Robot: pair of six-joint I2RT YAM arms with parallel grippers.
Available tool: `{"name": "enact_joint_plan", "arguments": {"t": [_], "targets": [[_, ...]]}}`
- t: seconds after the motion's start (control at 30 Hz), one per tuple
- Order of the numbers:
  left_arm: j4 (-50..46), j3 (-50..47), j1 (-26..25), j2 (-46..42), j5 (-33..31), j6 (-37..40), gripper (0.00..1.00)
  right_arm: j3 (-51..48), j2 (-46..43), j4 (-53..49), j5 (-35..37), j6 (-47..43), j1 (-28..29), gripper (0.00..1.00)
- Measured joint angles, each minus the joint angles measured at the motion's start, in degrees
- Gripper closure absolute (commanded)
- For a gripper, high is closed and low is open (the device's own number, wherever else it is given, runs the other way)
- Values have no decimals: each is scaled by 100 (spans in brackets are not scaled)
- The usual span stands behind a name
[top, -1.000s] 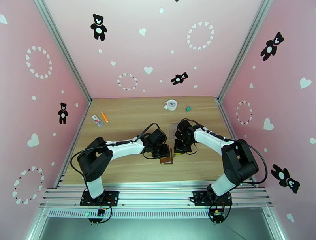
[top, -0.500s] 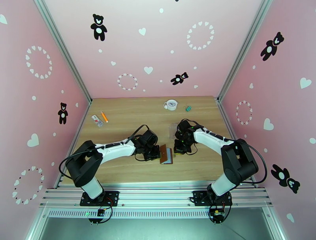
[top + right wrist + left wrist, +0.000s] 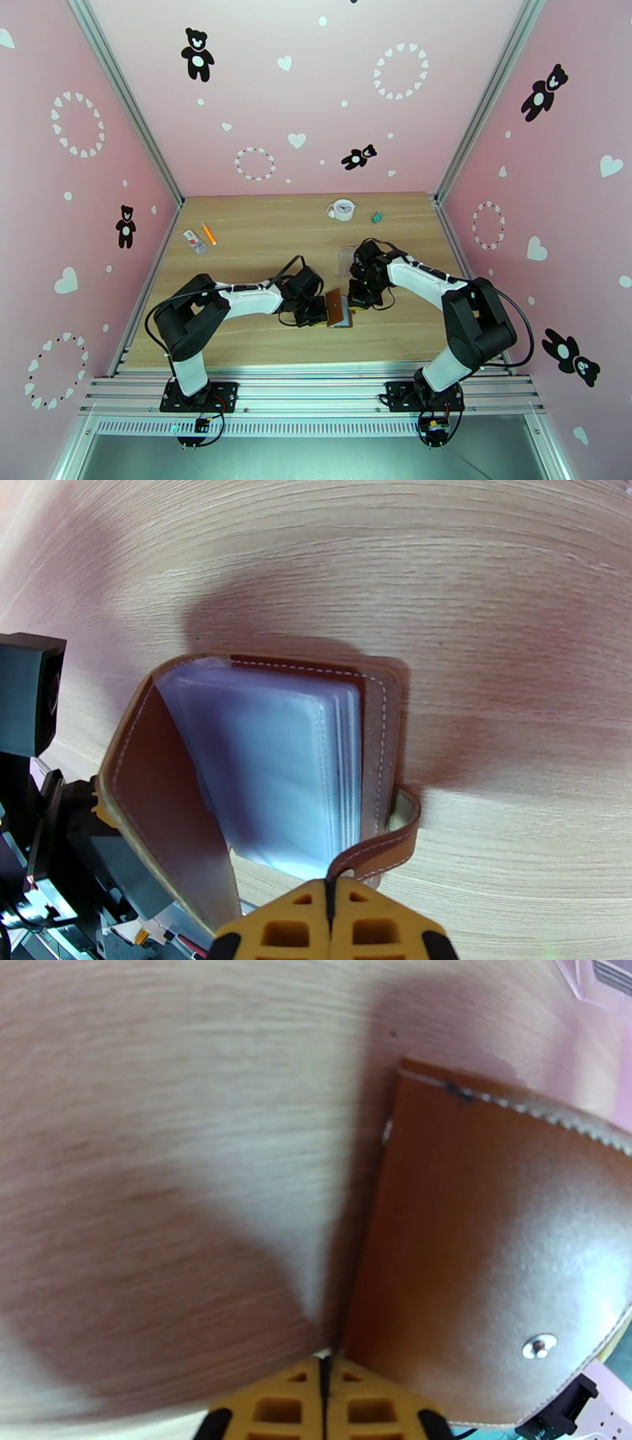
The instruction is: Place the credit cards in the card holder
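The cover stands tilted up next to the sleeves, so the robot's left gripper should push it closed before the right gripper takes the snap strap to the metal snap.
The card holder [image 3: 335, 307] is a brown leather wallet lying between the two arms near the table's front middle. In the right wrist view it lies open, showing a stack of pale translucent sleeves [image 3: 276, 772], with its left cover [image 3: 154, 796] tilted up. My right gripper [image 3: 330, 886] is shut on the snap strap [image 3: 379, 849], which curls up to its fingertips. My left gripper [image 3: 324, 1370] is shut, with its tips against the outside of the raised cover [image 3: 490, 1260] near the spine [image 3: 538, 1347]. The credit cards are hidden.
A clear hard plastic box [image 3: 345, 258] lies just behind the right gripper. At the back stand a white round clock [image 3: 342, 209] and a small green item [image 3: 378, 215]. An orange pen [image 3: 208, 233] and a small white packet [image 3: 193, 241] lie at the back left.
My left gripper closed, drew back to the left off the card holder, then came right again against its cover. The cover swung open and now stands tilted up. The right arm held still.
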Motion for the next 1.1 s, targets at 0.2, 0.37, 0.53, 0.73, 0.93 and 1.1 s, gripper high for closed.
{"name": "enact_joint_plan", "arguments": {"t": [0.2,0.37,0.53,0.73,0.93,1.1], "targets": [[-46,-9,-2,-304,-264,-103,93,0,2,-46,2,-4,0,100],[190,-103,0,-903,-433,-262,93,0,2,-61,0,-20,0,100],[284,175,-96,-546,-389,-232,95,0,20,-68,-24,-24,0,100],[144,516,-271,72,-385,-83,95,4,55,-83,-50,-24,0,100],[39,695,-278,313,-345,-37,96,52,55,-127,-66,-20,0,100],[39,726,-278,376,-321,-37,96,190,55,-166,-122,-13,0,100]]}}
